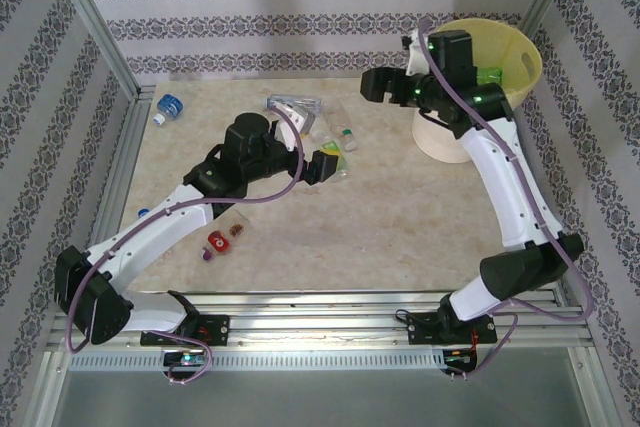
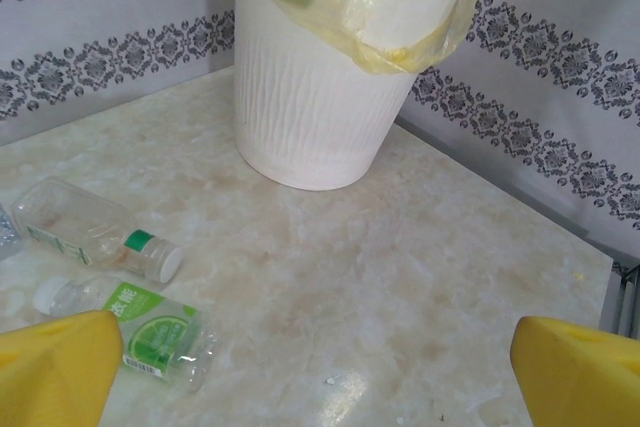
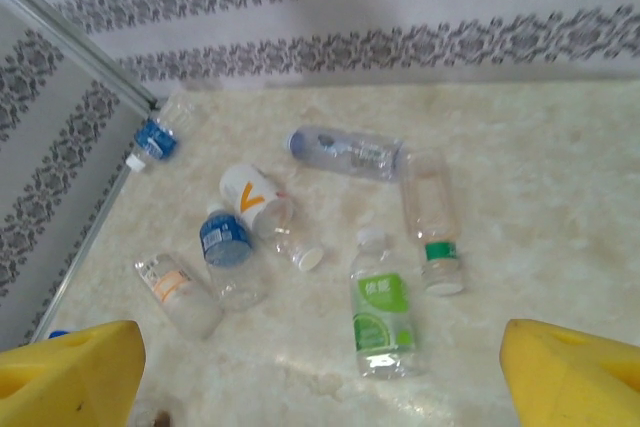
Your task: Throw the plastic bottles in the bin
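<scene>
The robot's right gripper should head next toward the lime-green-label bottle until its fingers are on both sides of the label (image 3: 384, 293), because the open fingers line up across the bottle's narrow width (image 3: 381, 309).
Several plastic bottles lie on the marble table. In the right wrist view I see a lime-green-label bottle (image 3: 380, 317), a clear one with a green band (image 3: 430, 215), a bluish clear one (image 3: 345, 152), a white one with an orange V (image 3: 255, 197), and a blue-label one (image 3: 225, 247). The bin (image 1: 520, 57) stands at the back right, pale yellow at the rim. My left gripper (image 1: 333, 163) hangs open and empty just left of the green-label bottle (image 2: 150, 332). My right gripper (image 1: 378, 85) stands open and empty, raised beside the bin's left rim.
A blue-label bottle (image 1: 168, 107) lies near the back left wall. A red-label bottle (image 1: 218, 240) rests beside my left forearm. Patterned walls and metal posts enclose the table. The bin's white ribbed wall (image 2: 320, 97) rises ahead of my left gripper (image 2: 320, 387).
</scene>
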Tool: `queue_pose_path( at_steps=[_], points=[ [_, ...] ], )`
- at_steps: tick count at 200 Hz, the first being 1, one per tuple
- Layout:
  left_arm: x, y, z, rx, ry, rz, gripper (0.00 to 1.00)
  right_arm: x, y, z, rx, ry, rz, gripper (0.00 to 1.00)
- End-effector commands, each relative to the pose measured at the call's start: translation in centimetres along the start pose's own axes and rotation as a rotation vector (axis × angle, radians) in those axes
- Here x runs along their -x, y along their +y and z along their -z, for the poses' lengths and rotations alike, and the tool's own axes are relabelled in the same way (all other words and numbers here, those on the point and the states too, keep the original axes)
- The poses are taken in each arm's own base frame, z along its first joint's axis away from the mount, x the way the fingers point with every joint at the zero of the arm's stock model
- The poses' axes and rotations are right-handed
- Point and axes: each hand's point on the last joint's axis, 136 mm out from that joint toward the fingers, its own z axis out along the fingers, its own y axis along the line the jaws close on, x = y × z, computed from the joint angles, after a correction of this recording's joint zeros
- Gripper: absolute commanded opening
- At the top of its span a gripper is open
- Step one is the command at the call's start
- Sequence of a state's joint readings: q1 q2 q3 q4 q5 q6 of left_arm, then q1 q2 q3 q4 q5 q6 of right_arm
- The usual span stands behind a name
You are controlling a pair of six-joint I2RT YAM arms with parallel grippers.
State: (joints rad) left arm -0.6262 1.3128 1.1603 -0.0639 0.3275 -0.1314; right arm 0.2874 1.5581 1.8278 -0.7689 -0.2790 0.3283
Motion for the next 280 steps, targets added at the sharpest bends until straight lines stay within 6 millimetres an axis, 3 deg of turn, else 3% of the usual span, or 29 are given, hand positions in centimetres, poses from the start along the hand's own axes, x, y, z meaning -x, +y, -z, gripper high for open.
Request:
queue_pose_path(
  at_steps=[1,50,133,201,280],
  points=[
    [-0.1,0.6,1.3,0.04,-0.002,-0.013,1.0,-3.1,0.2,-2.7,0.005,0.118,-0.036,0.92],
    [-0.4,1.0,2.6,0.08,0.01,-0.011,1.0,-9.1,-0.8,-8.4,-0.05,0.343,-0.01,0.91],
    [-0.5,1.2,3.7,0.111,0.009,-0.018,1.0,-16.0,-2.6,-15.7,-0.106,0.586,0.075,0.9],
    [-0.7,1.4,4.0,0.12,0.015,-0.015,0.99,-18.6,-3.8,-19.6,-0.178,0.688,0.16,0.88],
    [-0.7,1.5,4.4,0.129,0.013,-0.012,1.0,-19.7,-5.6,-21.8,-0.274,0.751,0.268,0.88]
  ],
)
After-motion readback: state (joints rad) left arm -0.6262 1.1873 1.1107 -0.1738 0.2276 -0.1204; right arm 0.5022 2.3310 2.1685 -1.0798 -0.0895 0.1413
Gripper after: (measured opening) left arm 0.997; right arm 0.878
